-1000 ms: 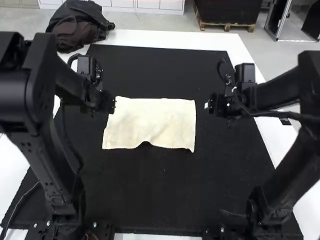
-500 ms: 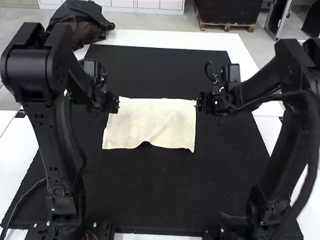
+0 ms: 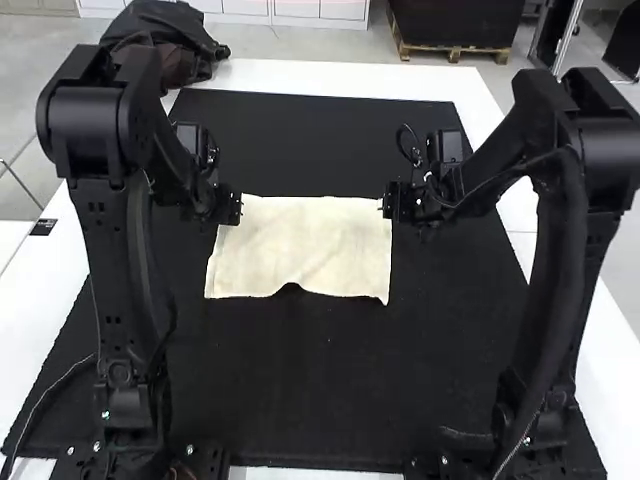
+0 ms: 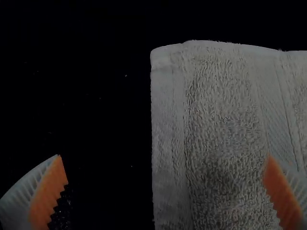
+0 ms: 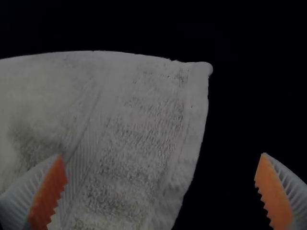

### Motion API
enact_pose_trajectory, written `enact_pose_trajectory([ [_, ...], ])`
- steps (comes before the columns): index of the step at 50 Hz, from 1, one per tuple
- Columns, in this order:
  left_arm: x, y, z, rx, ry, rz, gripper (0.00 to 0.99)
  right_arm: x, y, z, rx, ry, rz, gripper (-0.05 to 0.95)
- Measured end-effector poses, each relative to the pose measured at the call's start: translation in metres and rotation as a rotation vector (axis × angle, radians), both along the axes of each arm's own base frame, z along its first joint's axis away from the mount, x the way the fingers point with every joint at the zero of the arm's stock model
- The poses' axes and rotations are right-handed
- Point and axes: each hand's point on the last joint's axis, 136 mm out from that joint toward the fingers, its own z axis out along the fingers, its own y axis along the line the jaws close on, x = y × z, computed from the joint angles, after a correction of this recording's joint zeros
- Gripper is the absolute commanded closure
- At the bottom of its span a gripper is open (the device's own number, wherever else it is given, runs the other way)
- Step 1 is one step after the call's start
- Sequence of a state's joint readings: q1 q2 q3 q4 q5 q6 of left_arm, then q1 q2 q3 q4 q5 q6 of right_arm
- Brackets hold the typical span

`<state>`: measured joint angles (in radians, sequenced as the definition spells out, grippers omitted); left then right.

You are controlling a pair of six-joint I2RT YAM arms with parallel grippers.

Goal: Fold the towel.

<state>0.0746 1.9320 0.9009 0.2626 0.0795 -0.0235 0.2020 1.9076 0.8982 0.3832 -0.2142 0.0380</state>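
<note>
The towel's near edge (image 3: 290, 288) curves limply, so the towel's far half (image 3: 315, 217) will fold over and the towel's near half will stay in place when I carry the towel's far edge across.
A cream towel (image 3: 305, 245) lies spread as a rectangle on the black mat, its near edge bowed inward at the middle. My left gripper (image 3: 236, 208) is over its far left corner, my right gripper (image 3: 388, 203) over its far right corner. In the left wrist view the towel's side edge (image 4: 168, 143) runs between the widely parted fingers of the left gripper (image 4: 165, 191). The right wrist view has the towel's corner (image 5: 192, 76) ahead of the right gripper (image 5: 160, 191), which is open around the side edge. Neither one grips cloth.
The black mat (image 3: 320, 380) covers most of the white table (image 3: 330, 75). A dark bundle of fabric (image 3: 165, 45) sits at the table's far left corner, beyond the left arm.
The right gripper has moved left from beside the towel to over its far right corner. My left gripper has shifted slightly right. The towel lies as before.
</note>
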Motion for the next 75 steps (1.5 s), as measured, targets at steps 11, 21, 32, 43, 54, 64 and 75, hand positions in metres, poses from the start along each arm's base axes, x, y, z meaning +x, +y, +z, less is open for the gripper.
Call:
enact_pose_trajectory([
  [11, 0.011, 0.001, -0.006, 0.000, 0.003, 0.000, 0.036, 0.011, 0.002, -0.016, -0.004, 0.022, 0.000, -0.01],
  [21, 0.013, 0.001, -0.012, -0.001, 0.012, 0.000, 0.036, 0.018, 0.003, -0.027, -0.006, 0.037, -0.002, -0.01],
  [32, 0.014, 0.006, -0.013, -0.001, 0.011, 0.011, 0.036, 0.025, 0.005, -0.034, -0.006, 0.042, -0.002, -0.01],
  [43, 0.015, 0.016, -0.011, 0.000, 0.001, 0.031, 0.038, 0.029, 0.010, -0.038, -0.008, 0.038, 0.003, -0.01],
  [54, 0.016, 0.016, -0.010, 0.001, -0.005, 0.031, 0.039, 0.031, 0.010, -0.039, -0.011, 0.037, 0.001, -0.01],
  [64, 0.014, 0.016, -0.020, -0.001, 0.013, 0.030, 0.041, 0.032, 0.009, -0.040, -0.024, 0.034, 0.002, -0.01],
  [75, 0.015, 0.016, -0.022, 0.014, 0.014, 0.017, 0.103, 0.033, 0.009, -0.043, -0.063, 0.029, 0.010, 0.15],
])
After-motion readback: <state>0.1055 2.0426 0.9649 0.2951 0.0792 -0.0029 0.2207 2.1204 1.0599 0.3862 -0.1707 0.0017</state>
